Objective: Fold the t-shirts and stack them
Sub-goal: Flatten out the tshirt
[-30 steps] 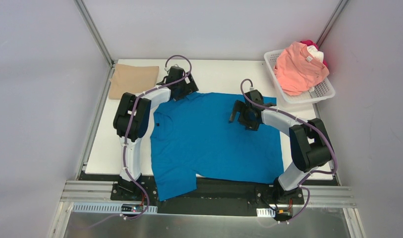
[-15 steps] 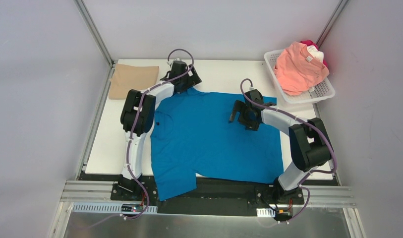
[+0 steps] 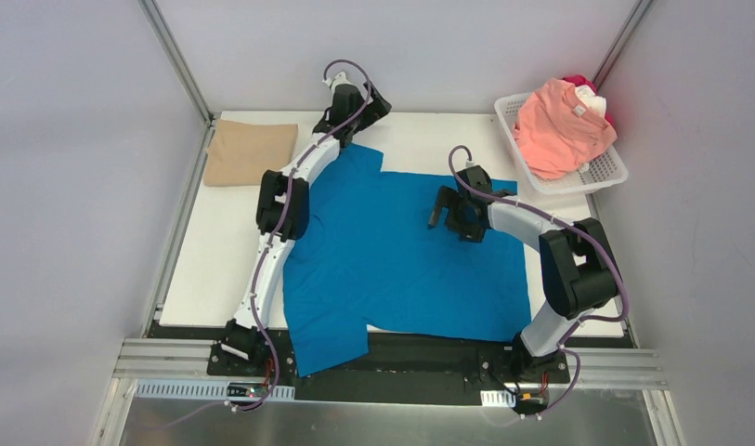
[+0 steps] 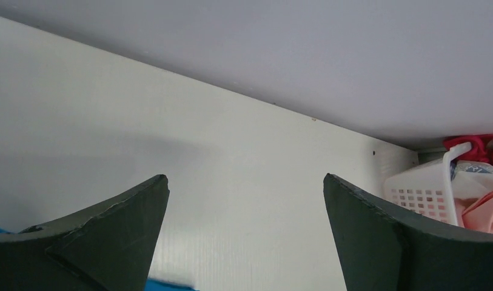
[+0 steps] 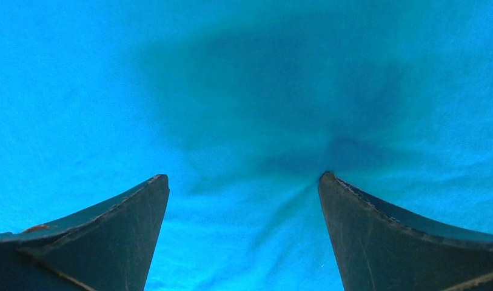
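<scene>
Next, my left gripper presses by the t-shirt's far sleeve (image 3: 353, 173) and pushes the t-shirt outward before folding it, because the bright blue t-shirt's near sleeve (image 3: 329, 351) is hanging over the table's near edge.
The bright blue t-shirt (image 3: 401, 260) lies spread flat on the white table (image 3: 420, 139), one sleeve (image 3: 359, 160) pointing to the back and its bottom left corner hanging over the near edge. My left gripper (image 3: 371, 110) is open and empty above bare table just past that sleeve; its wrist view (image 4: 245, 176) shows only a sliver of blue below. My right gripper (image 3: 438, 212) is open, fingertips down on the shirt's upper middle; in its wrist view (image 5: 244, 176) the cloth (image 5: 231, 91) creases at the right fingertip (image 5: 353, 212). A folded tan t-shirt (image 3: 250, 150) lies at the back left.
A white lattice basket (image 3: 540, 181) at the back right holds a salmon-pink shirt (image 3: 559, 125) with white (image 3: 589, 98) and red (image 3: 576, 84) cloth behind it. It also shows in the left wrist view (image 4: 413, 194). Grey walls close in the table.
My left arm has stretched toward the back wall, off the blue shirt. The shirt's back sleeve now lies drawn out toward the back. The right arm has not moved.
</scene>
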Available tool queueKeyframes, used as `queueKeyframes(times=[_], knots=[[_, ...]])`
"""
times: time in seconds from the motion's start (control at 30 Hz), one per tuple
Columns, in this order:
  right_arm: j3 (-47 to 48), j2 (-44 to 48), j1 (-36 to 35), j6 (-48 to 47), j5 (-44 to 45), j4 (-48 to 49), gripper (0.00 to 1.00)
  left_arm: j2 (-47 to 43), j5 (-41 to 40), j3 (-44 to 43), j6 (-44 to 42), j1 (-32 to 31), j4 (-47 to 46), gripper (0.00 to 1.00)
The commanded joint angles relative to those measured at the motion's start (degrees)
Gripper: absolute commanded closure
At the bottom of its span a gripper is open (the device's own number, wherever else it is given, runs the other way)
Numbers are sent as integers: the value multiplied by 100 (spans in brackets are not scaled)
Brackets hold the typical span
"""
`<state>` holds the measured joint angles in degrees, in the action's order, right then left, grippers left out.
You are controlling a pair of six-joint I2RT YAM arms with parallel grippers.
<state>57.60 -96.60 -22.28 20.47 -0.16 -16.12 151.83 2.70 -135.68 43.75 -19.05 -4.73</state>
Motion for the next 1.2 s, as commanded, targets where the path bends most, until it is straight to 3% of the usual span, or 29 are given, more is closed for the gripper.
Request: queueKeyframes(times=[0.0,0.23,0.47,0.63,0.73,1.17], knots=[[-188,-210,8,-92,257,-242,0,-162,-97,-534,-311,178,369,1],[-32,238,10,13,459,-410,0,-1990,-68,1015,-1295,200,423,1],[272,878,49,296,1348,-899,0,-4459,-20,4336,-1318,193,894,1],[411,797,423,383,1413,-1025,0,-5105,687,5852,-1131,106,991,1],[649,492,636,359,1516,-1040,0,-4932,667,6064,-1098,81,1137,1],[2188,-1444,1050,-12,1347,-1282,0,-3103,171,4468,-1273,333,2476,1]])
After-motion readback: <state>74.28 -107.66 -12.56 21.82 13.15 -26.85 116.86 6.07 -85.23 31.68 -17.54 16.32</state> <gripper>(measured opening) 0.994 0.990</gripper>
